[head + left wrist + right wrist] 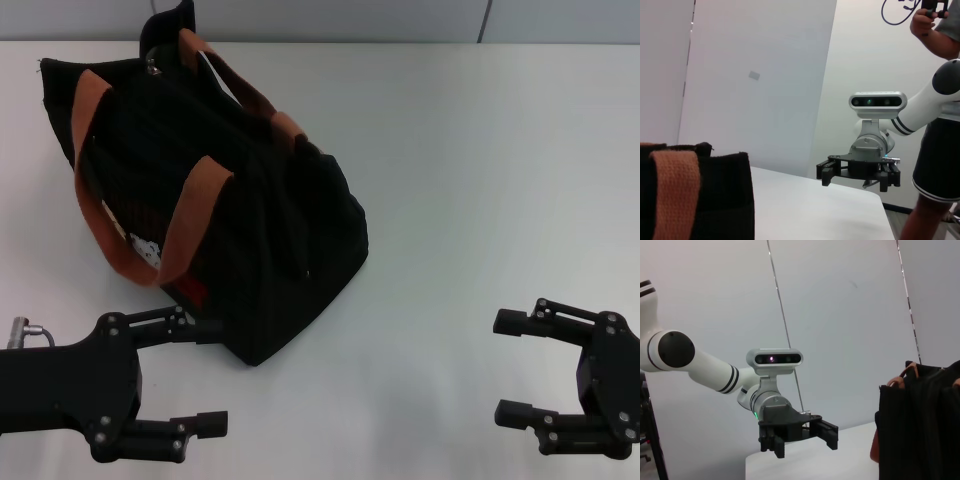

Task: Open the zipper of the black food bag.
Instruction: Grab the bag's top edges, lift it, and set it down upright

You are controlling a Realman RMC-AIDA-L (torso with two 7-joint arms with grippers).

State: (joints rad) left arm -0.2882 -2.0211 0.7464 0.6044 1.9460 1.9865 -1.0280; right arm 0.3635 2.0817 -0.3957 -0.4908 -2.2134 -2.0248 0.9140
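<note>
The black food bag [255, 230] is standing crooked and far from the robot's right gripper, so the left gripper should push the bag's far end [60, 105] toward the middle before unzipping the bag.
The black food bag [250, 220] stands on the white table [480, 180] at the left, with its rust-brown strap handles [190, 215] draped over the top. A small silvery piece [155, 67] shows at the bag's far top end. The zipper track itself is lost among the dark folds. My left gripper [205, 378] is open, low at the near left, just in front of the bag's near corner and apart from it. At the near right my right gripper [500, 367] is open and holds nothing, well away from the bag. The left wrist view shows the bag's side [725, 200] and the right gripper [824, 174] beyond it.
White table surface stretches to the right of the bag and behind it, up to a grey wall [400, 20]. In the left wrist view a person [940, 165] stands beyond the table's far end. The right wrist view shows the bag's edge [920, 430] and the left gripper [807, 437].
</note>
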